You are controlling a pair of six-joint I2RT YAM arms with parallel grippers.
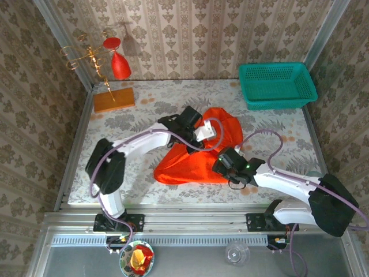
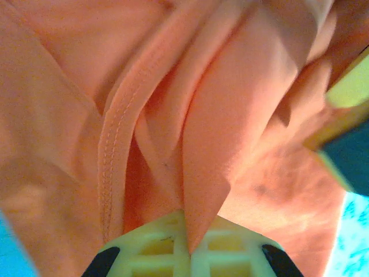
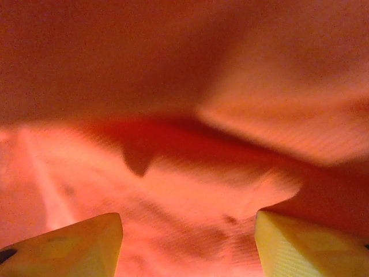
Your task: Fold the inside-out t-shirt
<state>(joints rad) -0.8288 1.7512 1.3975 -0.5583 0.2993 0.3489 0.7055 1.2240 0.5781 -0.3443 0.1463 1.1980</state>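
The raised lump of cloth is loose, so the t-shirt will stretch out into a wide, sagging span when I pull my grippers apart.
The bright orange-red t-shirt lies bunched in a rough triangle at the table's middle, a lump of it raised at the upper right. My left gripper is over that raised part, shut on a fold of the t-shirt; in the left wrist view the cloth hangs pinched between the closed fingertips and a stitched hem runs down the left. My right gripper is at the shirt's near right edge, open, its yellow fingertips spread wide with the cloth close in front of them.
A teal basket stands at the back right. An orange-brown wooden block lies at the back left, with a red wine glass on a gold stand behind it. The table's near edge runs just below the shirt.
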